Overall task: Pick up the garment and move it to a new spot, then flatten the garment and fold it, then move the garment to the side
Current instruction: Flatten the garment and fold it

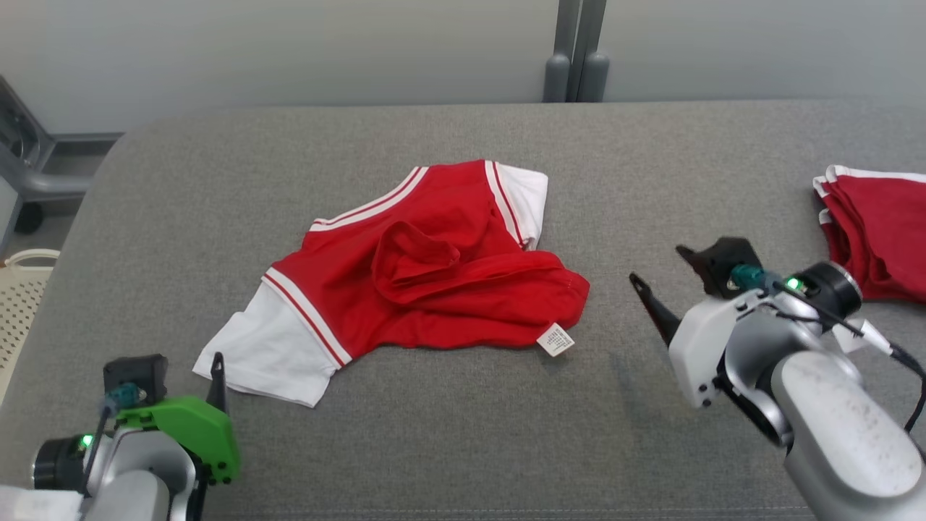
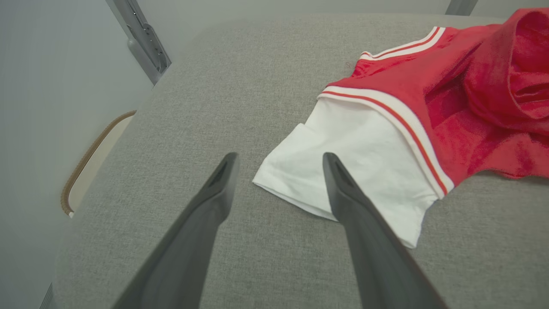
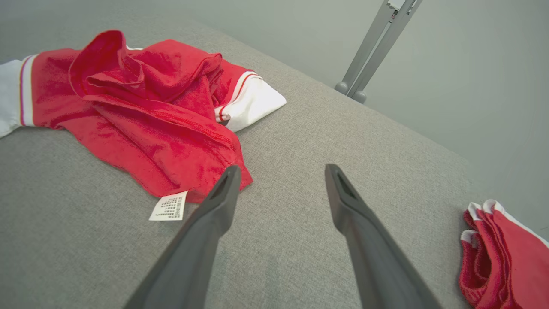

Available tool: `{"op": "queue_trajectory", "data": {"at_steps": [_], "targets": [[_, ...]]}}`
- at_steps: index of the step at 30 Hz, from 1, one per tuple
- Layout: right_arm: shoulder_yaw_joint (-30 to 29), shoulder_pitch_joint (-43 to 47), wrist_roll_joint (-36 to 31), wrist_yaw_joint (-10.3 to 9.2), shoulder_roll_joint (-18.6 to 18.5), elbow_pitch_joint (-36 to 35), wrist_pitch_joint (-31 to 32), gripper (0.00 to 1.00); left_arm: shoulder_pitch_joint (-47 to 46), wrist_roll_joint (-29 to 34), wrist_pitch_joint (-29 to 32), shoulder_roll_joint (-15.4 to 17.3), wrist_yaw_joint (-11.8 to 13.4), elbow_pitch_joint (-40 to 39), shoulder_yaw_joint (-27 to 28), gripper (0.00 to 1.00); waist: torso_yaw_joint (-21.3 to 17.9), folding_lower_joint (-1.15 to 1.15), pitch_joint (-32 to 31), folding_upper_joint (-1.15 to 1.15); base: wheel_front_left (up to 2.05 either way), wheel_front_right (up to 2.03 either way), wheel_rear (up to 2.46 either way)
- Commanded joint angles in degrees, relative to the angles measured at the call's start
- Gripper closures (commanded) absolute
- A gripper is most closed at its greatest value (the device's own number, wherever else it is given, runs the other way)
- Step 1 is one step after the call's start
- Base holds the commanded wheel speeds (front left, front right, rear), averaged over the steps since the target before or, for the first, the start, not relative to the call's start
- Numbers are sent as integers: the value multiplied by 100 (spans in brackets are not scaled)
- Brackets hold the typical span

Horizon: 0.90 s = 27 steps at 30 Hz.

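Observation:
The white sleeve (image 1: pixel 270 348) lies slack past its striped seam (image 1: pixel 307 318), so it will fold over and bring the red side with it when I carry it across.
A red T-shirt (image 1: pixel 441 282) with white sleeves lies crumpled in the middle of the grey table (image 1: pixel 448 434), its hem folded over and a white label (image 1: pixel 555 339) showing at the right corner. My left gripper (image 2: pixel 279 161) is open just above the table, its fingers on either side of the edge of the near white sleeve (image 2: pixel 343 176). At the shirt's right, my right gripper (image 1: pixel 660 269) is open and empty, one fingertip close to the red hem corner (image 3: pixel 206 171) and the label (image 3: pixel 168 207).
A folded stack of similar red garments (image 1: pixel 879 231) lies at the table's right edge, also seen in the right wrist view (image 3: pixel 493 257). A pale basket (image 1: pixel 22 304) sits beside the table's left edge. Grey posts (image 1: pixel 575 51) stand behind the table.

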Motion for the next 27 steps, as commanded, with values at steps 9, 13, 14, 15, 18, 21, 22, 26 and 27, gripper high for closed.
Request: {"op": "queue_trajectory", "data": {"at_steps": [9,13,14,15,18,21,22,26,27], "targets": [[531,-1139,220,-9,-475,-91,131,0,-1105,-24,592,150,-5,976,-29,0,-38,0,951,0,0,0,0],[572,-1270,263,-9,-604,-94,135,0,-1355,-128,810,151,-46,1289,-15,0,-12,0,1092,0,0,0,0],[583,-1280,276,-9,-625,-85,137,0,-1387,-128,828,162,-63,1345,-22,0,-6,0,1110,0,0,0,0],[584,-1281,282,-9,-645,-80,137,0,-1413,-154,812,162,-70,1402,-12,0,-1,0,1125,0,0,0,0],[571,-1270,301,-9,-695,-66,129,0,-1463,-170,839,181,-47,1571,-22,0,12,0,1176,0,0,0,0],[603,-1276,329,-9,-710,-71,138,0,-1518,-200,818,164,-93,1687,-36,0,28,0,1229,0,0,0,0],[626,-1283,333,-9,-710,-77,157,0,-1537,-230,813,144,-128,1717,-40,8,33,0,1246,0,0,0,0],[850,-1298,461,-9,-740,-110,308,0,-1594,-273,902,73,-223,1883,-108,84,58,0,1308,0,0,0,0],[901,-1306,510,-9,-752,-112,358,0,-1602,-311,948,45,-265,1923,-124,100,65,0,1320,0,0,0,0]]}}
